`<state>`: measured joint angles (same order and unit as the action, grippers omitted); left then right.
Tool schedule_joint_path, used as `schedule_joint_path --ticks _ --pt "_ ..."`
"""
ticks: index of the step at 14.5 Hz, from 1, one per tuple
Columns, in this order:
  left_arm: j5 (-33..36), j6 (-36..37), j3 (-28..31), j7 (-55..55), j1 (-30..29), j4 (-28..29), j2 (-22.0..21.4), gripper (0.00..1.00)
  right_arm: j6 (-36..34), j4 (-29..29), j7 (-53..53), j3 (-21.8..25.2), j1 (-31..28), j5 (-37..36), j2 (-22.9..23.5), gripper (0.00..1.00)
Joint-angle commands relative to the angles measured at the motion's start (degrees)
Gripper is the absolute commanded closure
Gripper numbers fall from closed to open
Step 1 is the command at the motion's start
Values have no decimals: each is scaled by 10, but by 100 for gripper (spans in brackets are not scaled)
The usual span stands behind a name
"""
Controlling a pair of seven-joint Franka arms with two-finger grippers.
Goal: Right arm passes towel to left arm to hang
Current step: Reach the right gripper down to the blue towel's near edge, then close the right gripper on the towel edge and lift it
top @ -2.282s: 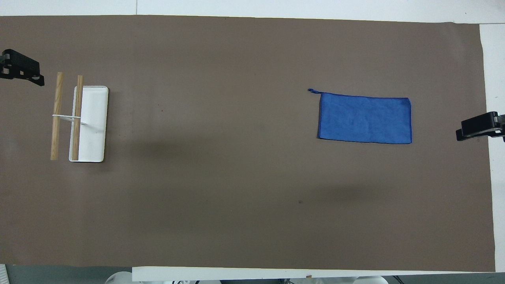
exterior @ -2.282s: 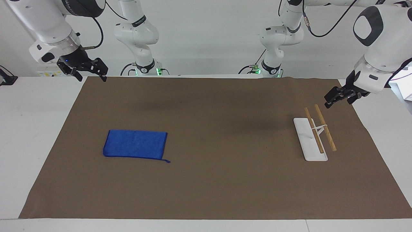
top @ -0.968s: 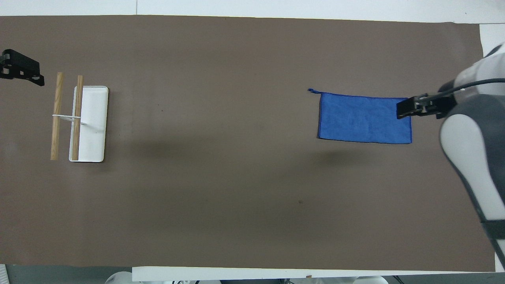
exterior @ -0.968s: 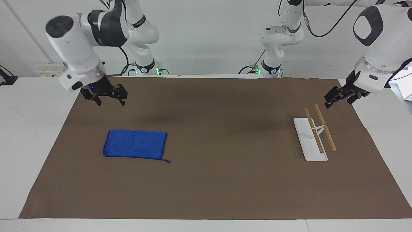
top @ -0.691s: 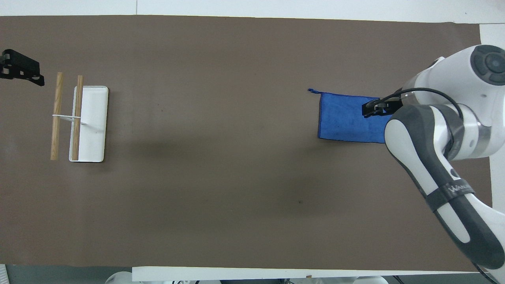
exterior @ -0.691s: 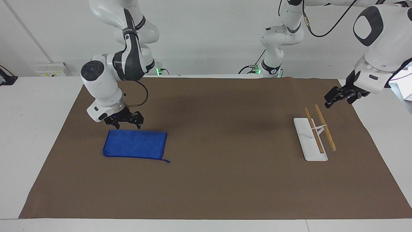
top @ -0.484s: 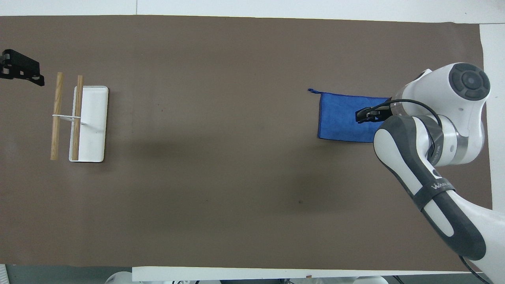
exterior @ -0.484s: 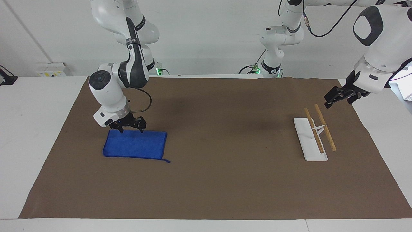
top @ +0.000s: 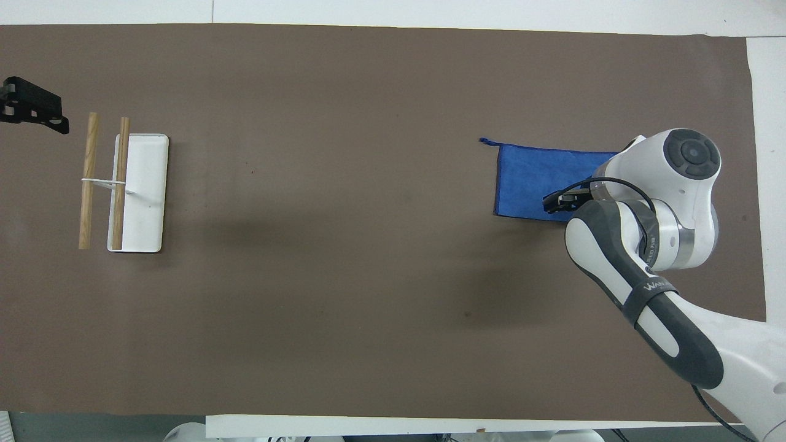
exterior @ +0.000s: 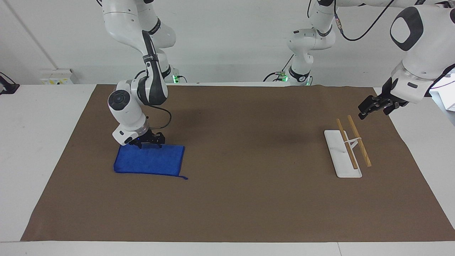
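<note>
I expect the blue towel (top: 529, 177) to droop into narrow folds when I lift it, because my right gripper meets the thin, flat cloth partway (top: 554, 212) along its near edge.
The blue towel (exterior: 153, 161) lies flat on the brown mat toward the right arm's end of the table, its small loop (exterior: 185, 177) at the corner farthest from the robots. My right gripper (exterior: 148, 143) is open and down at the towel's edge nearest the robots, fingertips on or just above the cloth. In the overhead view the right arm covers part of the towel (top: 528, 178), and only the tip of the right gripper (top: 559, 201) shows. My left gripper (exterior: 371, 106) waits in the air beside the rack, also seen in the overhead view (top: 34, 110).
A rack with a white base (exterior: 337, 153) and two wooden rods (exterior: 359, 140) stands toward the left arm's end; it also shows in the overhead view (top: 144, 190). The brown mat (exterior: 249, 199) covers most of the white table.
The right arm has swung in from the table's edge and lowered its open gripper onto the towel's near edge. The towel, the rack and the left arm have not moved.
</note>
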<state>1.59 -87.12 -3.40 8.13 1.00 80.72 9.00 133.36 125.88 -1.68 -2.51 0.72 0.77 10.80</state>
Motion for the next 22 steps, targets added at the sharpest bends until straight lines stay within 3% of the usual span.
schedule_joint_path --ticks 1,3,6,7,9,12,15,17,22 --pt "-5 3 -1 6 -5 16 -15 0 26 23 18 -3 -7 6 -6 7" --pt "-5 4 -1 6 -5 16 -15 0 34 30 18 -3 -9 6 -6 11" --pt "-5 3 -1 6 -5 16 -15 0 34 31 18 -3 -14 6 -5 28" --pt "-5 3 -1 6 -5 16 -16 0 34 31 18 -3 -14 6 -5 39" --pt "-5 4 -1 6 -5 16 -15 0 34 31 13 -3 -13 7 -5 71" --pt "-5 4 -1 6 -5 16 -16 0 34 31 12 -3 -11 7 -5 100" --pt "-5 3 -1 6 -5 16 -16 0 23 11 11 -4 -7 8 -5 100" --pt "-5 3 -1 6 -5 16 -15 0 -33 -32 5 -7 7 27 -7 100" --pt "-5 3 -1 6 -5 16 -15 0 -145 -148 -73 -9 38 230 -7 100"
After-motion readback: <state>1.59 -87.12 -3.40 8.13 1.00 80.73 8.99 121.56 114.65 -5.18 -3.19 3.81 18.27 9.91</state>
